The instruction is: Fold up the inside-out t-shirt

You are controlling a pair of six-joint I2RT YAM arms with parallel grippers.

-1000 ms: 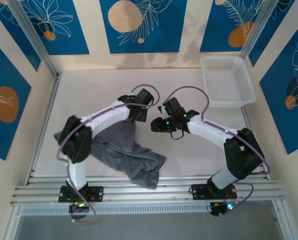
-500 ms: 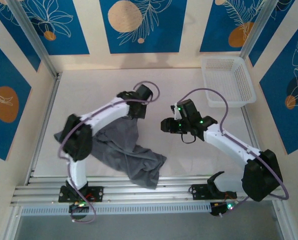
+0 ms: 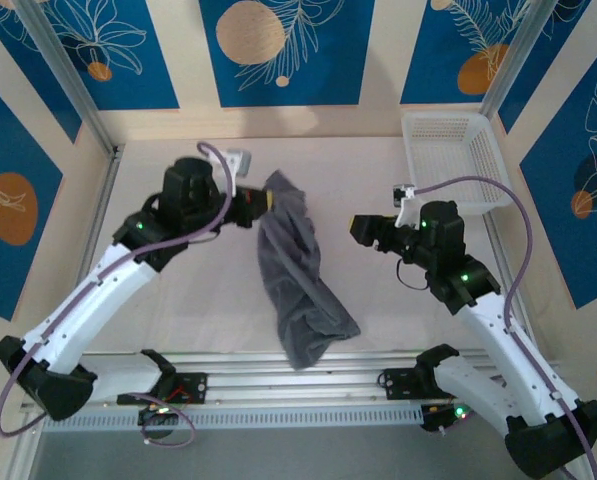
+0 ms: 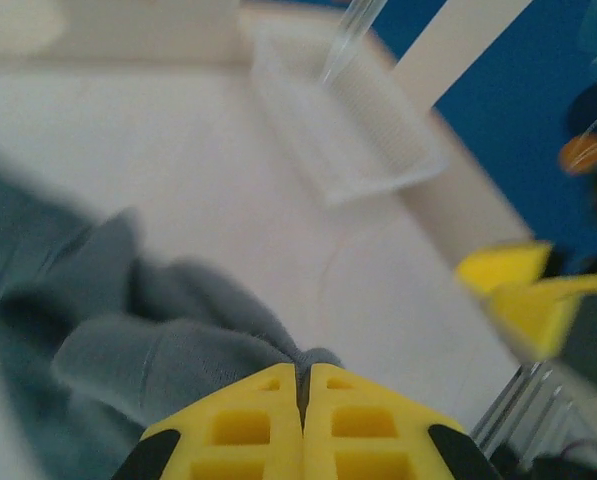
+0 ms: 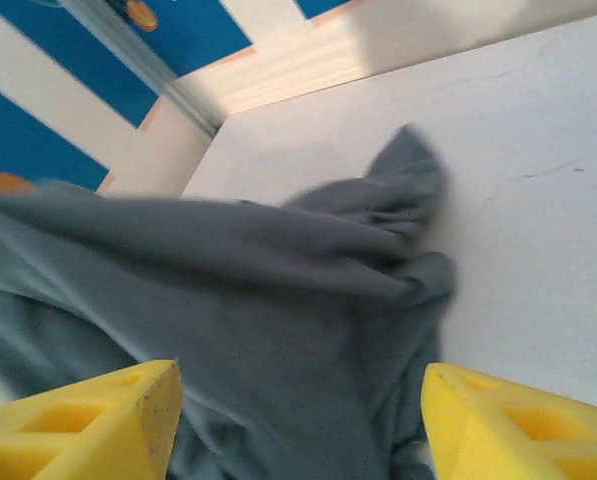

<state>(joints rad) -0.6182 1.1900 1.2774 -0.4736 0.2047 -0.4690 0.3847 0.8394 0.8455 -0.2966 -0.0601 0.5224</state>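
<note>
My right gripper should hold the t-shirt's far part (image 3: pixel 299 226) while my left gripper takes a new grip, because the t-shirt is bunched in a narrow strip (image 3: pixel 298 265) from my left gripper's pinch.
The dark grey inside-out t-shirt (image 3: pixel 293 275) is drawn out into a long wrinkled strip from mid-table down to the near edge. My left gripper (image 3: pixel 267 204) is shut on its far end. In the left wrist view the yellow fingers (image 4: pixel 268 425) meet with a fold of the grey t-shirt (image 4: pixel 168 355) pinched at the gripper (image 4: pixel 303 385). My right gripper (image 3: pixel 359 230) stands open to the right of the shirt, apart from it. In the right wrist view the t-shirt (image 5: pixel 278 300) lies ahead of the right gripper (image 5: pixel 298 430), with nothing between the fingers.
A white mesh basket (image 3: pixel 448 117) sits at the far right corner of the table, also seen as a blurred basket (image 4: pixel 378 175) in the left wrist view. Aluminium rails (image 3: pixel 308 380) run along the near edge. Bare tabletop (image 3: pixel 178 290) lies left of the shirt.
My left gripper shut on the shirt and pulled its end up and away, stretching the heap into a long strip. The right arm swung right, away from the shirt, and its jaws widened.
</note>
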